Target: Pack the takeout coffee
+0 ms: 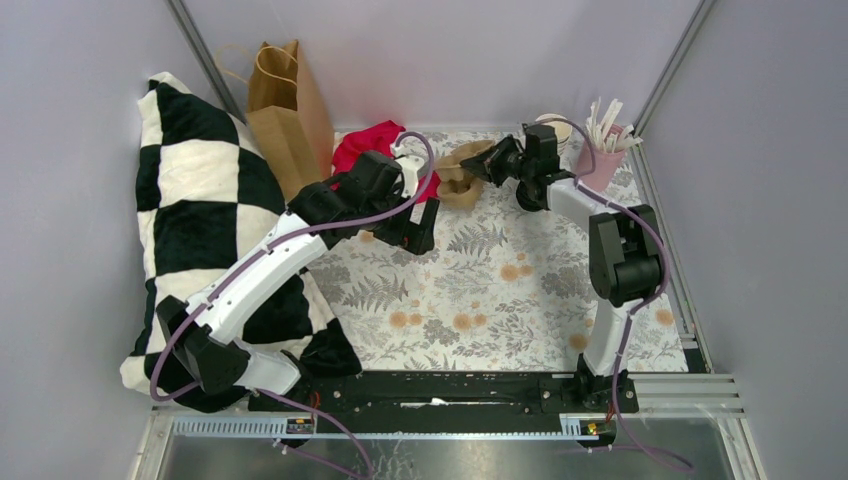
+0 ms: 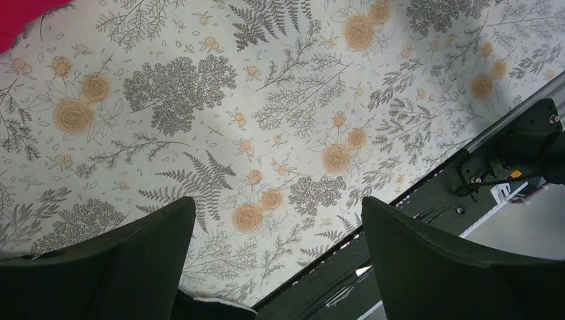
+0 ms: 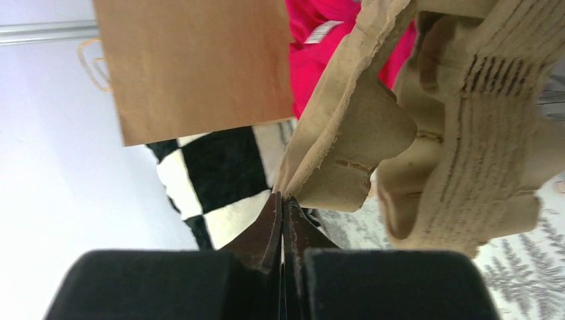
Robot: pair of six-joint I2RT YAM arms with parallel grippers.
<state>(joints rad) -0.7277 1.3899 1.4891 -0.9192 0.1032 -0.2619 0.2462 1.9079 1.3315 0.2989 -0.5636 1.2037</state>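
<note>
The cup carrier's thin rim (image 3: 313, 143) is pinched in my right gripper, tilted over another carrier. I should lift the held carrier clear and let my left gripper take its free side (image 1: 443, 163).
My right gripper (image 1: 488, 163) is shut on the edge of a tan pulp cup carrier (image 1: 458, 178) and holds it tilted at the back of the table. In the right wrist view the fingertips (image 3: 283, 198) pinch the carrier's thin rim (image 3: 333, 143). My left gripper (image 1: 420, 236) is open and empty, hanging over the flowered tablecloth (image 2: 266, 100) just left of the carrier. Its jaws stand wide apart with only cloth between them (image 2: 276, 208). The lidded takeout coffee cup is partly hidden under my right arm in the top view.
A brown paper bag (image 1: 287, 108) stands at the back left, with a red cloth (image 1: 372, 146) beside it. A black-and-white checked pillow (image 1: 200, 215) fills the left side. A stack of lidless cups (image 1: 556, 128) and a pink cup of white sticks (image 1: 604, 160) stand at the back right.
</note>
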